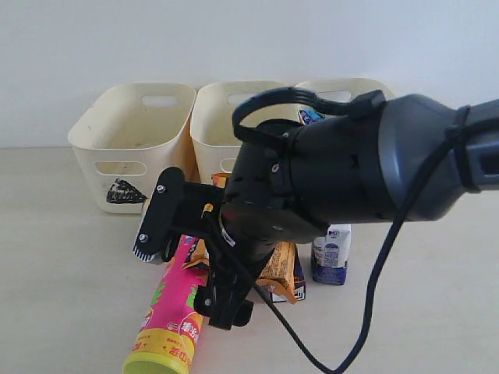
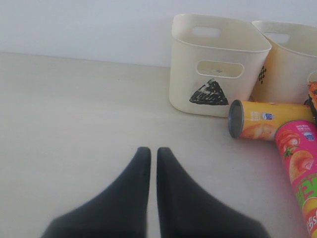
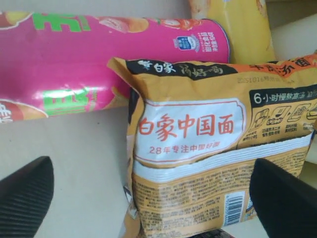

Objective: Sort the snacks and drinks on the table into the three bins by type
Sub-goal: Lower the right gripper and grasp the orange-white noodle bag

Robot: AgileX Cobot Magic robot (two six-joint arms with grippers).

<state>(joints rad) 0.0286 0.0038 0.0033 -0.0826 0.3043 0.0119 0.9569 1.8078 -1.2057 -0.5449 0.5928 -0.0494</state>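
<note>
The orange-brown bag is lying over the pink tube's edge (image 3: pixel 128 79), between my right gripper's open fingers. I should go on moving down until they pinch its middle (image 3: pixel 190 171).
My right gripper (image 3: pixel 153 198) is open, its fingers (image 3: pixel 27 193) on either side of the orange-brown bag (image 3: pixel 208 148) lying on the table (image 1: pixel 62 296). In the exterior view that gripper (image 1: pixel 187 273) hangs over the pink tube (image 1: pixel 171 312) and the bag (image 1: pixel 282 269). The pink tube (image 3: pixel 99 54) lies flat, and the yellow tube (image 2: pixel 270 120) lies beyond it by the triangle bin (image 2: pixel 218 64). A white-and-blue box (image 1: pixel 331 253) stands to the right of the bag. My left gripper (image 2: pixel 153 151) is shut and empty over bare table.
Three cream bins stand at the back: triangle (image 1: pixel 132 140), middle (image 1: pixel 226 117), right (image 1: pixel 343 86). A bit of blue packaging (image 1: pixel 310 117) shows in the right bin. My right arm (image 1: pixel 351 171) hides much of the middle. A black cable (image 1: pixel 374 296) hangs from it.
</note>
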